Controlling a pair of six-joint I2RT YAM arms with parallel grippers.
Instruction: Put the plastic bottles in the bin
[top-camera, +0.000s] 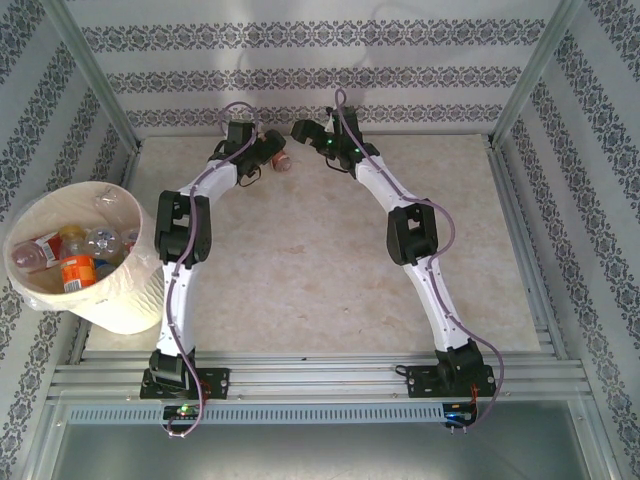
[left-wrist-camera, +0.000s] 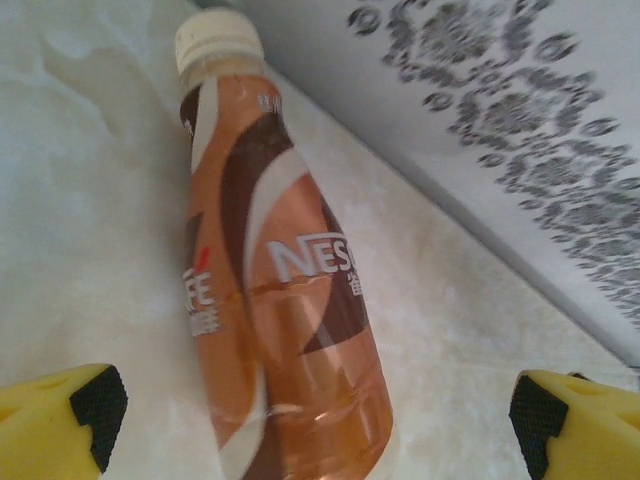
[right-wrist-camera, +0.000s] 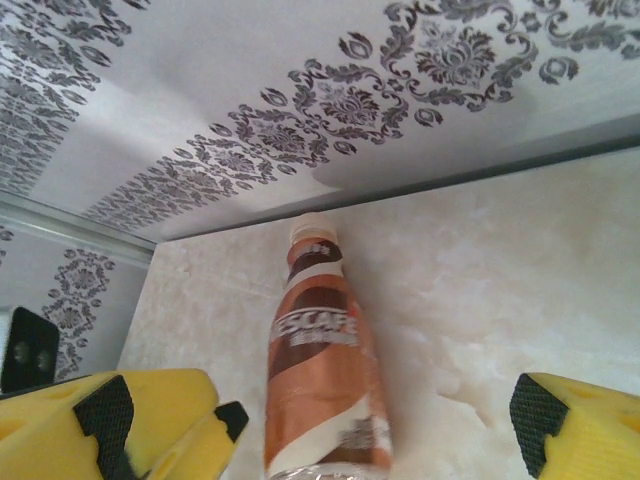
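Observation:
My left gripper's fingers straddle the bottle on the bin's side (top-camera: 282, 160), so my right gripper should back away and my left gripper take the bottle's lower body (left-wrist-camera: 300, 415).
One brown-labelled plastic bottle (top-camera: 281, 157) with a cream cap lies on its side at the far edge of the table, by the back wall. My left gripper (top-camera: 264, 150) is open around its lower body; in the left wrist view the bottle (left-wrist-camera: 290, 320) lies between the two yellow fingers without touching them, and the left gripper (left-wrist-camera: 315, 425) is low over it. My right gripper (top-camera: 304, 131) is open too, facing the bottle (right-wrist-camera: 322, 375) from the other side, and the right gripper (right-wrist-camera: 325, 435) is empty. The cream-white bin (top-camera: 112, 300) stands on the table's left side with several bottles inside.
The patterned back wall (top-camera: 320, 85) rises right behind the bottle. A metal frame post (top-camera: 100, 90) stands at the far left corner, behind the bin. A yellow finger of the left gripper (right-wrist-camera: 190, 440) pokes into the right wrist view.

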